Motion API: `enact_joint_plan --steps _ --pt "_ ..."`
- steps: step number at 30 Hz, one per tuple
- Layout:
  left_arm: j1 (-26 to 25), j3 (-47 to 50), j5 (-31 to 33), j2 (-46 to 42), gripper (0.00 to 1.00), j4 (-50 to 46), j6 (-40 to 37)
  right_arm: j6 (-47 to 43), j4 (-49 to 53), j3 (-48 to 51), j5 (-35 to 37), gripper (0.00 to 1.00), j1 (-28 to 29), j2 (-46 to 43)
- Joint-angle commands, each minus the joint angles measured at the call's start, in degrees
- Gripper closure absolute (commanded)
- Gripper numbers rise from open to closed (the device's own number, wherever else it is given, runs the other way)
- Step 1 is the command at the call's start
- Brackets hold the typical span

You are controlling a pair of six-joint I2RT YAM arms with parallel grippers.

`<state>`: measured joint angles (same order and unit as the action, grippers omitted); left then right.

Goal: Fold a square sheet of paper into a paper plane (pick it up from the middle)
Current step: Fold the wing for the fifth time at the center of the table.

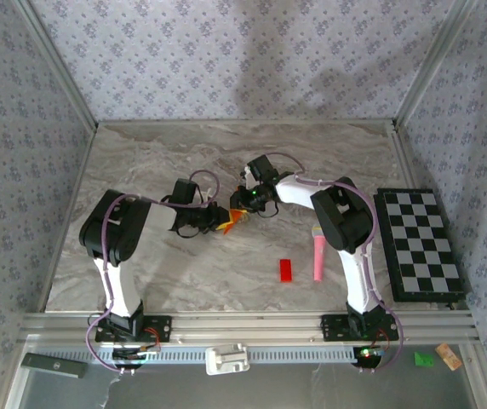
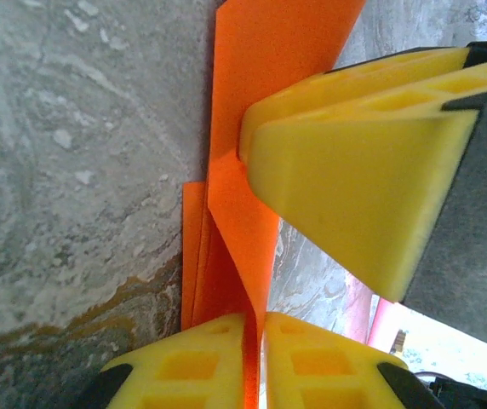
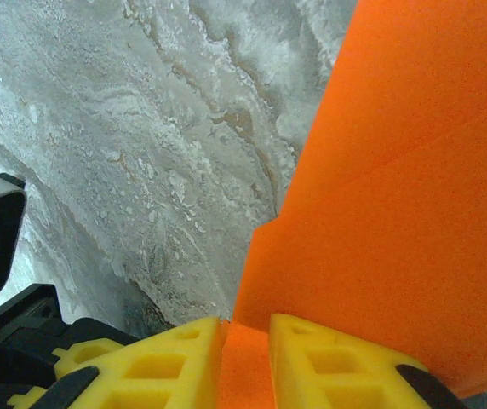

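I should let go of the paper's flap (image 2: pixel 243 243), which stands bent up between my left gripper's fingers, then close that gripper and press the folded layers (image 2: pixel 207 285) flat.
The square sheet of paper (image 1: pixel 232 220), bright orange and folded into layers, hangs between both grippers just above the middle of the table. My left gripper (image 1: pixel 218 221) reaches in from the left. In its wrist view its yellow jaws (image 2: pixel 256 322) are nearly together on one thin edge of the paper (image 2: pixel 260 85). My right gripper (image 1: pixel 245 204) comes from the right and is shut on a thicker fold (image 3: pixel 245 328) of the sheet (image 3: pixel 397 213). The right gripper's yellow fingers (image 2: pixel 354 170) loom close in the left wrist view.
A small red block (image 1: pixel 285 269) and a pink toy microphone (image 1: pixel 319 256) lie on the marble table (image 1: pixel 158 153) near the right arm. A checkerboard (image 1: pixel 420 243) lies at the right edge. Patterned walls close the back and sides.
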<state>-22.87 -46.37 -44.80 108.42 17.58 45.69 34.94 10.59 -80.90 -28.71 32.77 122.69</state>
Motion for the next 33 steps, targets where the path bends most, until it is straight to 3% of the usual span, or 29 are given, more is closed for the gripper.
enact_joint_plan --steps 1,8,15,24,33 --pt "0.11 2.56 4.18 -1.44 0.87 -10.29 -2.14 -1.04 5.10 -0.11 4.14 0.76 -0.34 2.73" --pt "0.11 2.18 6.90 -7.67 0.83 -15.16 -3.20 -0.85 5.17 -0.35 3.92 0.76 -0.27 2.99" --pt "-0.73 1.11 10.47 -15.12 0.82 -13.45 -2.48 -0.78 5.98 -0.78 4.01 0.77 -0.28 3.18" --pt "-4.67 -3.61 6.38 -7.96 0.92 -9.62 -1.99 -0.34 7.34 -1.42 3.95 0.85 -0.34 4.06" --pt "-5.18 -6.92 8.68 -3.68 0.94 -12.00 -3.36 -0.43 7.52 -1.29 4.00 0.86 -0.40 3.99"
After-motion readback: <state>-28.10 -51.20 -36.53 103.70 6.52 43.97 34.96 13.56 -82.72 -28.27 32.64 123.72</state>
